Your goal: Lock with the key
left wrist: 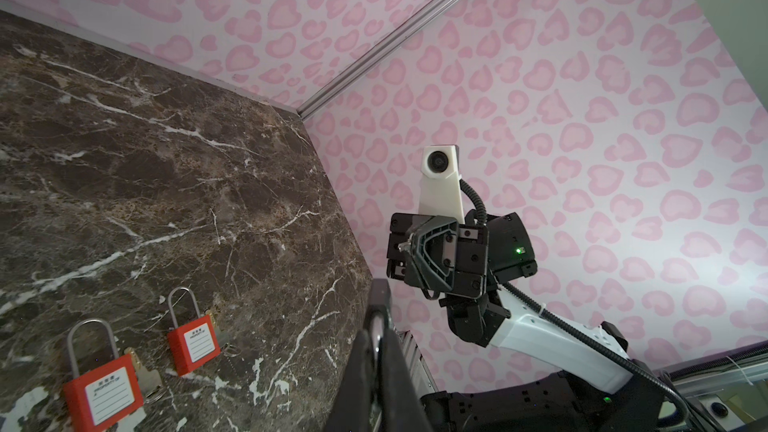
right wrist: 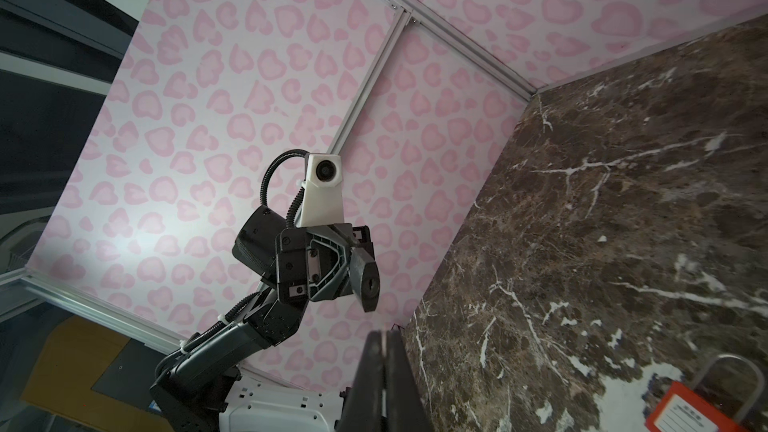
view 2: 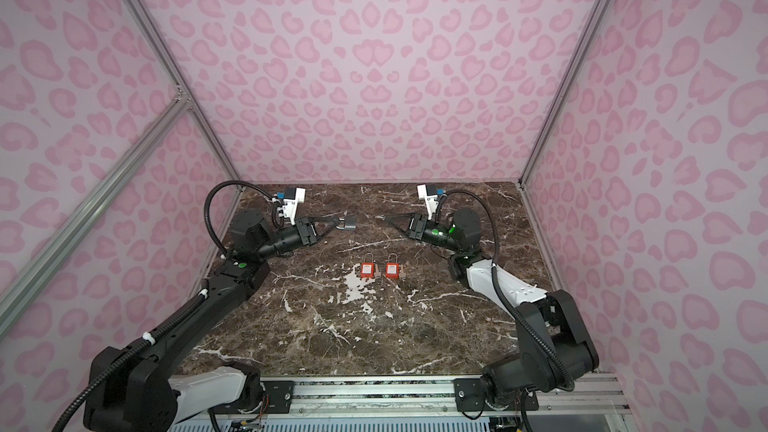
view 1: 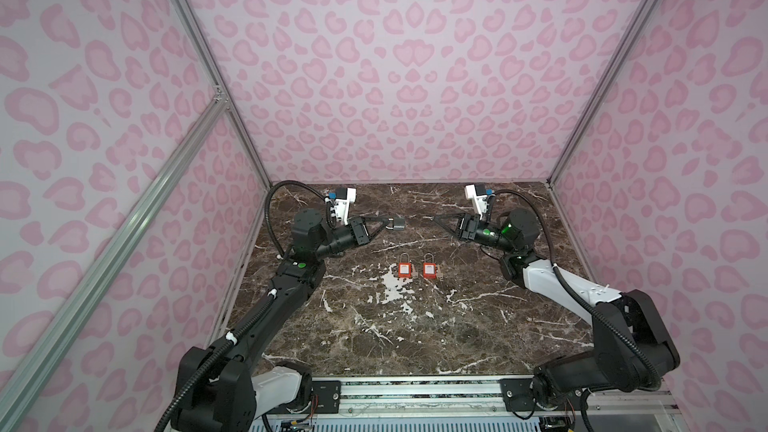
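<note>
The key is clear of the grey padlock's keyhole, so the robot's left gripper keeps going down to the open marble beside the red padlocks and lets go there.
A grey padlock hangs in the air above the back of the marble table. My left gripper is shut on its metal shackle. The right wrist view shows the padlock's keyhole end facing my right gripper. That right gripper is shut on a small silver key, whose tip pokes out toward the padlock. A short gap separates key and padlock. Both grippers are held level and face each other.
Two red padlocks, each with keys beside it, lie side by side mid-table, nearer the front than the grippers. In the left wrist view the same two red padlocks show. Pink patterned walls enclose the table.
</note>
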You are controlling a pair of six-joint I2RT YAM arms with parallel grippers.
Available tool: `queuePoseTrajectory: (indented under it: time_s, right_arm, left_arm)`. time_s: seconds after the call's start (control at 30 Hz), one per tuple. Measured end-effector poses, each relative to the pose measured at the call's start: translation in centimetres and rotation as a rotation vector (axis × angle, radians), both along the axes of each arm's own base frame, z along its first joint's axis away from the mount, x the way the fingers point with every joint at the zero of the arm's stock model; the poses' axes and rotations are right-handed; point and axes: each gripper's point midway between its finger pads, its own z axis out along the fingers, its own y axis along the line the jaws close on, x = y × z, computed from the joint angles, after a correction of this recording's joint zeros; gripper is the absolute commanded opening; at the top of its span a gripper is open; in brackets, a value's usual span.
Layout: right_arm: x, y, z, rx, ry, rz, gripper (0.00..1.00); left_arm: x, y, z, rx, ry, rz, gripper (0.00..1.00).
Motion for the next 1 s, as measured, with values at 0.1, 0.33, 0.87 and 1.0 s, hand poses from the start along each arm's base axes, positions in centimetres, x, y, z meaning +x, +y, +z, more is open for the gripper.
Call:
queuePoseTrajectory:
  time_s: [0.1,0.33,0.87,1.0]
  right_arm:
    - [0.1,-1.4,-0.9,-0.041,0.016,-0.054,0.0]
    - [0.0,-4.6,-2.8,-0.171,0.036,-0.188,0.0]
    - [0.5,-13.1,-6.8,-0.365,0.145,-0.442,0.0]
    - [0.2,-13.8,-7.1,-0.376,0.152,-0.459,0.0]
  left_arm:
    - [0.1,-1.4,-1.4,0.037,0.027,-0.037,0.04]
    - [0.5,-7.3,-6.9,0.205,0.142,-0.158,0.03]
    - [-0.5,-18.0,-19.8,0.614,0.312,-0.373,0.03]
    - [-0.3,-18.8,-21.4,0.656,0.321,-0.386,0.03]
